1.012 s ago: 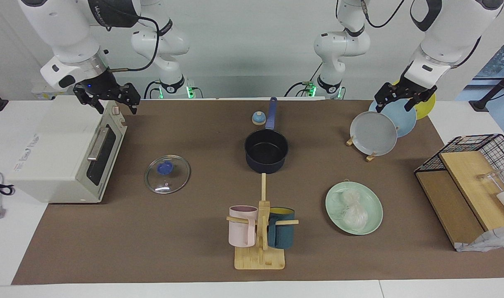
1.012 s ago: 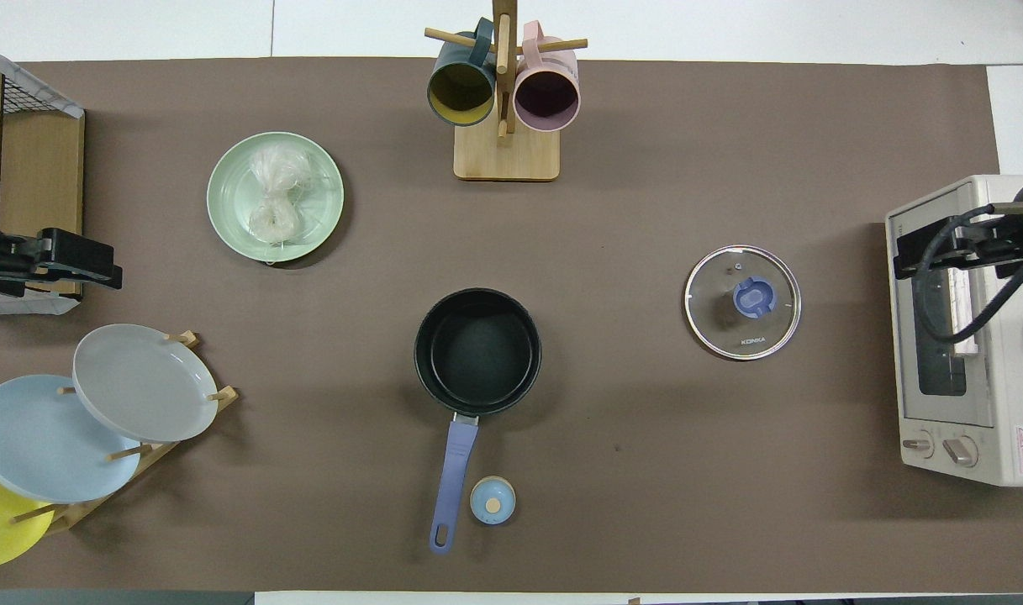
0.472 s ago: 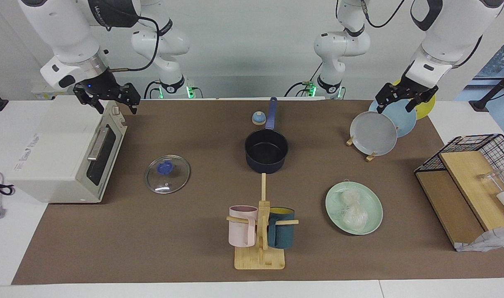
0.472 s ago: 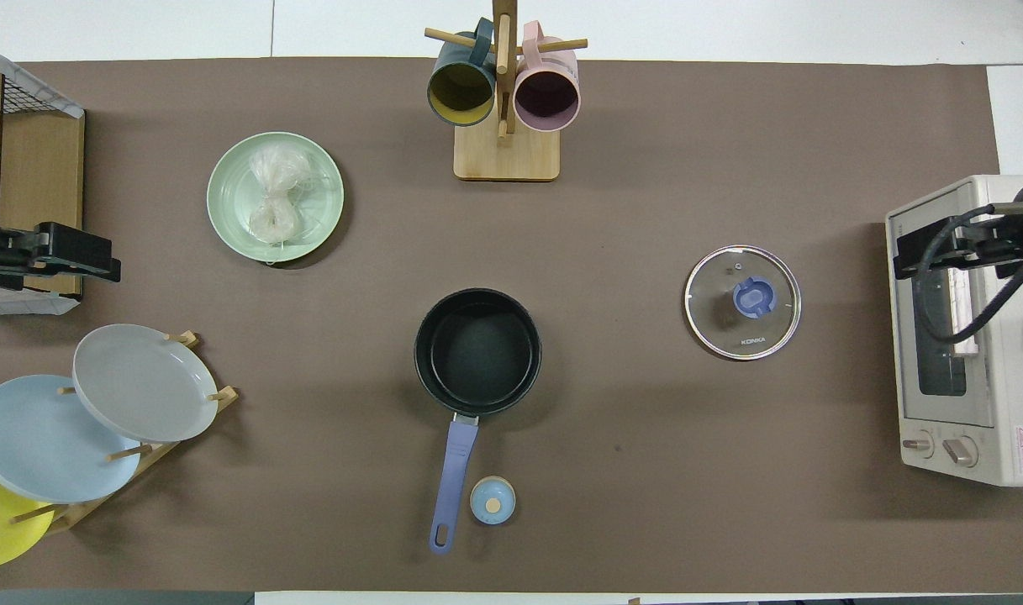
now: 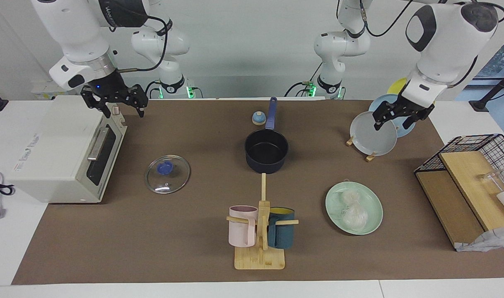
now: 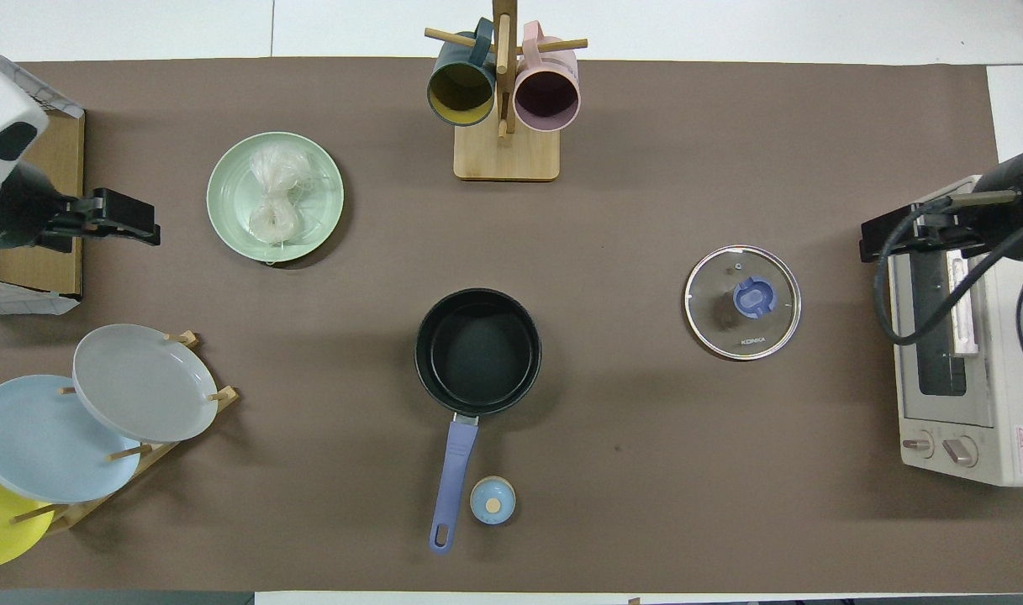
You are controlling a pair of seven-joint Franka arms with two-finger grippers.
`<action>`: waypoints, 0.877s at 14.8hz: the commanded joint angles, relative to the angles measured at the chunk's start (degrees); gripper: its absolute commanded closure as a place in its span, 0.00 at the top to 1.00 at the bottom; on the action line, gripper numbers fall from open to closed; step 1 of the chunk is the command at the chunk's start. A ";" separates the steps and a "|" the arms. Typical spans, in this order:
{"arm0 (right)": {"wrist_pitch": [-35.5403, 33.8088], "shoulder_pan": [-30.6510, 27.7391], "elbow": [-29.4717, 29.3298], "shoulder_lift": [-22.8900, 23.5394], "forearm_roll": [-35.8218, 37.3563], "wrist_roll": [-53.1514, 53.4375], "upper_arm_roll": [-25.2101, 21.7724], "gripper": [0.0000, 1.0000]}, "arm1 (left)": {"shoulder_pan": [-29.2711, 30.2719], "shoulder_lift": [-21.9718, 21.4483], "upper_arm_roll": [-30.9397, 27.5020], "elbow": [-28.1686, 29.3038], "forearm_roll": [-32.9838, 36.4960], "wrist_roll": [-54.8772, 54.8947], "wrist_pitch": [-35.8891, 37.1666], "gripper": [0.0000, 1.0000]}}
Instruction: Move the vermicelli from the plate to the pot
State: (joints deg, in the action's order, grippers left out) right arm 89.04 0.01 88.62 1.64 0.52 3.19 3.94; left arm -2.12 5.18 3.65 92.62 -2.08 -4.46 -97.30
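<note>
I expect the lid to sit over the whole opening when I lower it, because the glass lid's rim looks as wide as the pot's opening.
The vermicelli, a pale glassy clump, lies on the mint-green plate, farther from the robots than the pot. The dark navy pot stands mid-table with nothing in it, its blue handle pointing toward the robots. My left gripper hangs open and holds nothing, over the mat beside the plate, toward the left arm's end of the table. My right gripper is open, holds nothing, and hovers over the front edge of the toaster oven.
A glass lid lies between pot and toaster oven. A mug tree stands farther out than the pot. A plate rack and a wire shelf stand at the left arm's end. A small blue knob sits by the pot handle.
My left gripper has come down and moved toward the mint-green plate. My right gripper has shifted slightly toward the table's middle. Nothing on the table moved.
</note>
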 commanded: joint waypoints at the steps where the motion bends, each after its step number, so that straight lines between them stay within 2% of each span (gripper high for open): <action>1: 3.94 -0.36 0.59 2.30 -1.40 1.03 1.42 1.00 | -1.65 7.37 -0.31 -0.95 -0.38 -0.55 -7.08 1.00; 4: 10.86 -0.01 2.68 6.52 -1.31 2.25 3.62 1.00 | -3.15 14.23 -0.40 -0.59 -0.38 -0.63 -16.32 1.00; 8: 25.89 1.57 15.67 6.44 -1.31 2.52 3.62 1.00 | -4.64 21.79 -0.40 -0.86 0.58 0.41 -25.20 1.00; 11: 34.25 1.40 25.35 5.22 -1.05 -0.79 3.62 1.00 | -4.91 24.00 -0.40 -0.86 1.64 6.64 -28.29 1.00; 13: 37.59 0.88 28.70 5.30 -0.70 -4.23 3.53 1.00 | -5.52 24.70 -0.40 -0.51 1.73 9.63 -29.26 1.00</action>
State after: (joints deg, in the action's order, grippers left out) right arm 122.88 1.88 111.34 9.96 0.42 2.59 7.40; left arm -6.54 29.18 3.83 92.58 -1.47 2.11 -125.27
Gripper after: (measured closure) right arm 0.000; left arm 0.000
